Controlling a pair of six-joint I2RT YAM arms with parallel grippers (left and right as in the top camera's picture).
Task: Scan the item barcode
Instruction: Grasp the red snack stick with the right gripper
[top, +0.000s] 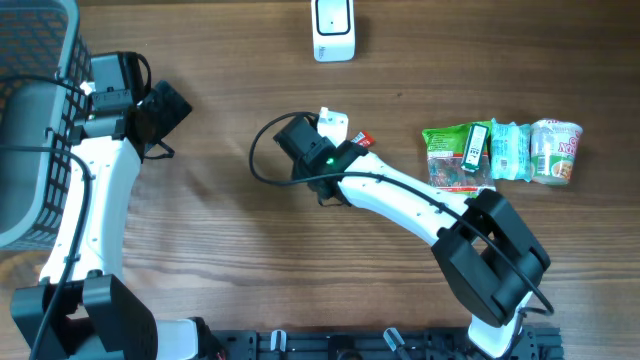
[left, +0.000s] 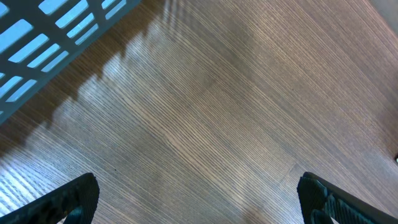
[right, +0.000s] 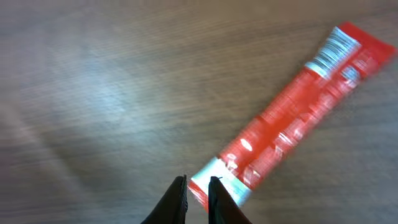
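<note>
The red stick packet (right: 291, 118) lies at a slant to the shut fingers of the robot's right gripper, so that gripper should stay shut and nudge the packet in line, then open and set its fingers on both sides of the packet's near silver end (right: 225, 179).
A long red stick packet (right: 292, 118) with silver ends lies slanted across the right wrist view, a white barcode patch (right: 339, 45) near its far end. My right gripper (right: 198, 182) is shut above the packet's near silver end, which lies beneath the black fingertips. From overhead only a red tip of the packet (top: 362, 140) shows beside the right wrist. A white scanner (top: 333, 30) stands at the table's far edge. Over bare wood at the left, my left gripper (left: 199, 199) is open wide and holds nothing.
A grey plastic basket (top: 40, 60) sits at the far left, its edge in the left wrist view (left: 50, 31). A row of green and pale snack packs (top: 500, 150) lies at the right.
</note>
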